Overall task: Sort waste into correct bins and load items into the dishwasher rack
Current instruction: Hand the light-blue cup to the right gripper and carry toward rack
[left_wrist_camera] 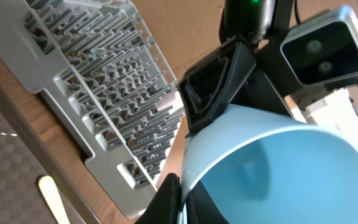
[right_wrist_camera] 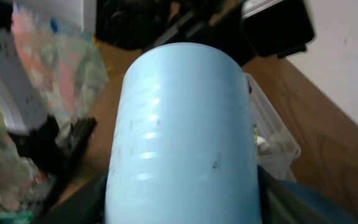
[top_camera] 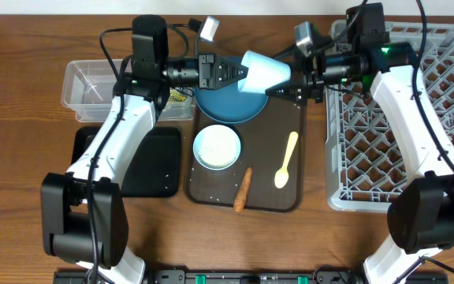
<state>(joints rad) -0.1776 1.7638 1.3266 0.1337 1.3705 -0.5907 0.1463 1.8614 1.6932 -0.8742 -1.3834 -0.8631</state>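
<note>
The left gripper is pinching the small blue cup's rim [top_camera: 247, 72] away from the dishwasher rack [top_camera: 452, 118], so the left gripper should open and the right gripper should put the cup in the rack.
The small blue cup [top_camera: 265, 72] hangs on its side above the dark-blue bowl [top_camera: 225, 109], held from both ends. My left gripper [top_camera: 243, 75] is shut on the cup's rim [left_wrist_camera: 191, 171], one finger inside and one outside. My right gripper [top_camera: 280, 80] has its fingers against both sides of the cup's body [right_wrist_camera: 185, 124] at the base end. On the brown serving tray [top_camera: 294, 118] lie the white bowl [top_camera: 217, 147], the pale yellow spoon [top_camera: 286, 162] and the brown carrot-like stick [top_camera: 243, 189]. The grey dishwasher rack [top_camera: 416, 118] stands at the right.
The clear tub [top_camera: 93, 87] sits at the back left with a yellow-green wrapper [top_camera: 181, 96] at its right end. The black tray [top_camera: 158, 166] lies in front of it, partly under my left arm. Both arms meet over the tray's far end.
</note>
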